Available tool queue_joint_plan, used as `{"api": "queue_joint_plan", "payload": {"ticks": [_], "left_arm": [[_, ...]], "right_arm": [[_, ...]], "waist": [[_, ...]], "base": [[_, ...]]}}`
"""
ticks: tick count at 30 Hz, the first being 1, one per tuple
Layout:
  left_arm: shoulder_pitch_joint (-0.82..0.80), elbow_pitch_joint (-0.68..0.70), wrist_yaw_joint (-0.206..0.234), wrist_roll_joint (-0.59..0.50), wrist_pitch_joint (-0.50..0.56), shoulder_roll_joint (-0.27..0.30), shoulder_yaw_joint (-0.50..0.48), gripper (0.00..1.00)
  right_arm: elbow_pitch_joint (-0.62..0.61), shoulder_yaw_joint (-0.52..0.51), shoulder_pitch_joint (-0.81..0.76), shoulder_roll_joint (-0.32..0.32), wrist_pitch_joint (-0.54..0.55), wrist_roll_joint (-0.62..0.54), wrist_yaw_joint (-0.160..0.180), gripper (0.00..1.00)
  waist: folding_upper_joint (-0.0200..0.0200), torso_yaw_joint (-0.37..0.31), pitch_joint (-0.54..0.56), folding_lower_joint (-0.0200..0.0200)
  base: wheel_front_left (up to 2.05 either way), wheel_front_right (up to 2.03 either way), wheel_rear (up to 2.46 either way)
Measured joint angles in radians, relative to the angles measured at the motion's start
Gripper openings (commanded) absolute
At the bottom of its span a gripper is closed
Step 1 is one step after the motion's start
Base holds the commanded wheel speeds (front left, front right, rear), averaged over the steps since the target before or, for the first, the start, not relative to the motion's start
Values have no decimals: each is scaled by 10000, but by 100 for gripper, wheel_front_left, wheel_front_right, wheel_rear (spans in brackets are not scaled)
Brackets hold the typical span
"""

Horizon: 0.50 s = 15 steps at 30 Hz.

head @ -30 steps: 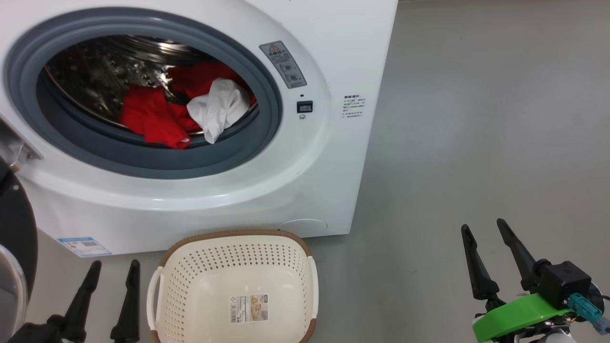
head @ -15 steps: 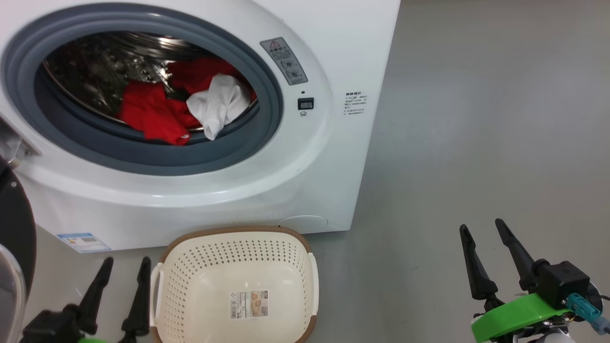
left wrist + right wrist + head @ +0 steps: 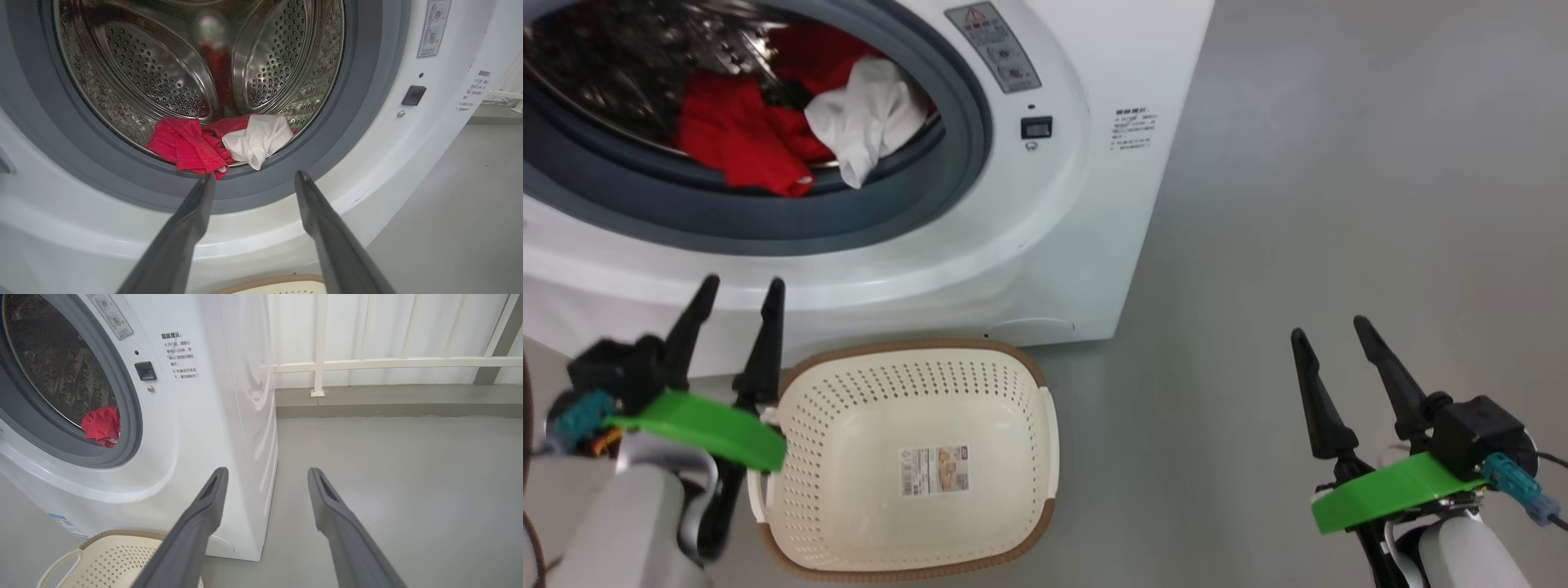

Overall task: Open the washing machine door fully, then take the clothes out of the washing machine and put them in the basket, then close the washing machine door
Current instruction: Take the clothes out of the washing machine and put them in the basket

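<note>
I see red fabric (image 3: 822, 57) sticking out from behind the white cloth (image 3: 866, 113), so the white cloth will pull a red garment along when I take it out.
The white washing machine (image 3: 1054, 229) stands with its mouth uncovered; the washing machine door is out of view. The clothes lie at the drum's front lip: red garments (image 3: 731, 135) and a white cloth (image 3: 858, 122), which the left wrist view shows as red (image 3: 184, 143) and white (image 3: 255, 136). On the floor just before the machine sits the cream basket (image 3: 907, 349), with a label on its bottom. My left gripper (image 3: 743, 286) is open, raised left of the basket, and points at the clothes (image 3: 254, 176). My right gripper (image 3: 1329, 328) hangs open over bare floor at the right.
Grey floor (image 3: 1339, 163) stretches to the right of the machine. A white railing (image 3: 367, 363) runs along the far wall past the machine's side. The basket's rim (image 3: 118, 535) nearly touches the machine's base.
The head camera has tilted, shifting the whole picture. My left gripper has moved forward from above the floor beside the basket toward the machine's mouth. The clothes and basket lie as before.
</note>
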State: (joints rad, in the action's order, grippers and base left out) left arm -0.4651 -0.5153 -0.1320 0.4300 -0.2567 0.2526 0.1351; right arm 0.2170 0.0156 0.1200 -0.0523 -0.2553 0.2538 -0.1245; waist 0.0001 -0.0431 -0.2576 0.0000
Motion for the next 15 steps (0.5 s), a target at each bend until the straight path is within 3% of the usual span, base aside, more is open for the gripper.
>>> {"api": "queue_joint_plan", "payload": {"ticks": [15], "left_arm": [[-4254,-2955,0,1198,1206,600,2031,100]], "right_arm": [[-163,278,895,6,0,282,2,100]], "waist": [[0,-520,-1478,0]], "base": [[0,0,0]]}}
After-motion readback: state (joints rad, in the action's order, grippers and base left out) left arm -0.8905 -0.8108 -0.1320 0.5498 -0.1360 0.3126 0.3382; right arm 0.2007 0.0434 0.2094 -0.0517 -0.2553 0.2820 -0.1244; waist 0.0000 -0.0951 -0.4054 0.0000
